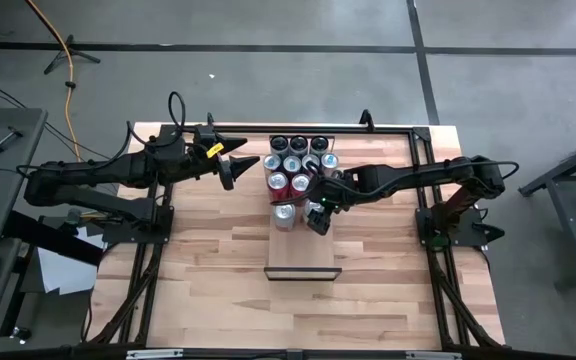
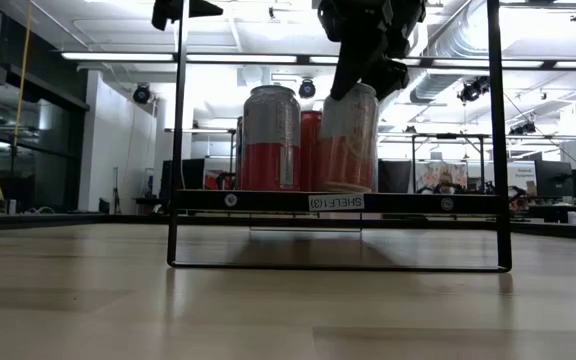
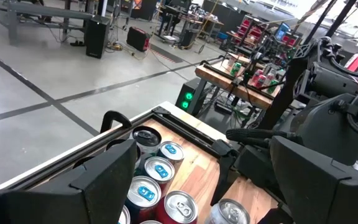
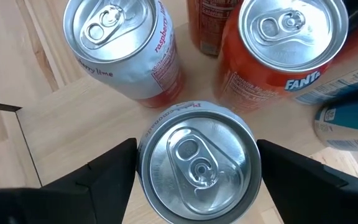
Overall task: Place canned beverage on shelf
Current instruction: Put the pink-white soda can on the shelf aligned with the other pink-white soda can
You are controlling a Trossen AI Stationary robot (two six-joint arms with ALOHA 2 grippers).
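The silver-topped can's lettering point(image 4: 190, 107) faces the raspberry-lime can, so next my right gripper opens, twists and regrips the silver-topped can to turn the lettering to the shelf's front.
The shelf point(image 1: 303, 250) is a pale plank in a thin dark frame point(image 2: 268, 200) at mid-table. Several cans point(image 1: 298, 160) stand crowded on its far end. Among them are a silver raspberry-lime can point(image 4: 120, 43) and an orange Fanta can point(image 4: 284, 50). My right gripper point(image 1: 318, 218) is shut on a silver-topped can point(image 4: 197, 158) just nearer than that cluster. In the low view this can point(image 2: 350, 140) is tilted, its top leaning to the right and its base at the height of the shelf board. My left gripper point(image 1: 236, 165) hovers open to the left of the cans and holds nothing. My right gripper pinches the can between its two fingers point(image 4: 104, 174), one on each opposite side of the wall just under the top rim point(image 4: 145, 158). The fingers come steeply from above, slanting from the table's right. The can is slightly tilted, with its base at the shelf board.
The near half of the shelf plank point(image 1: 303, 262) is bare. The dark frame uprights point(image 2: 180, 130) rise at the shelf's end. Wooden tabletop point(image 1: 208, 260) lies open on both sides of the shelf. Blue-topped cans point(image 3: 157, 171) stand close in front of my left gripper point(image 3: 207, 180).
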